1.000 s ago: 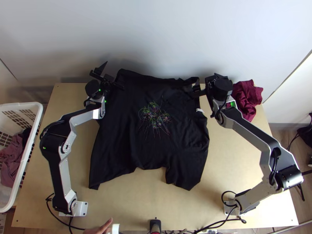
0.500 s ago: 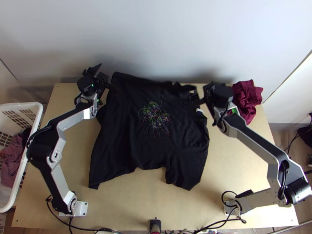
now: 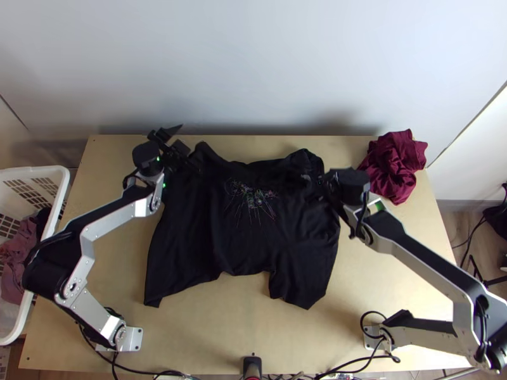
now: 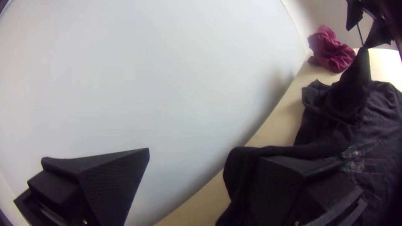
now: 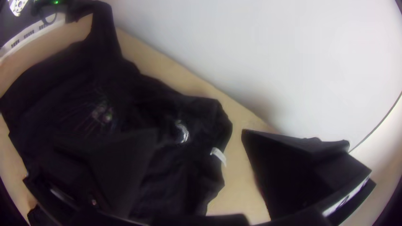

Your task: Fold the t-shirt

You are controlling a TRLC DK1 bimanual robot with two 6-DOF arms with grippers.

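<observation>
My grippers will fold the black t-shirt [image 3: 250, 231] on the table, and where the t-shirt's far edge dips slack [image 3: 247, 164] between them, the cloth will come over toward my base and cover the coloured print.
The black t-shirt [image 3: 253, 234] lies spread on the table with its printed front up, its far part creased and uneven. My left gripper [image 3: 184, 149] is at its far left corner. In the left wrist view my left gripper [image 4: 199, 167] is open, and dark cloth [image 4: 239, 167] rises against one finger. At the shirt's far right side is my right gripper [image 3: 326, 180]. In the right wrist view that gripper [image 5: 199, 146] stands open over the shirt [image 5: 176, 175], one finger above cloth and the other beyond its edge, with the white tag [image 5: 218, 155] between.
A bunched maroon cloth [image 3: 396, 166] lies at the table's far right corner, close to the right gripper. The white basket [image 3: 63, 183] with clothes stands left of the table. A pale wall rises behind the far edge. Bare wood [image 3: 203, 329] borders the shirt's near side.
The shirt's far edge has dropped and come nearer, its right part now lying loosely. My right gripper has moved nearer; the left one went left, then nearer.
</observation>
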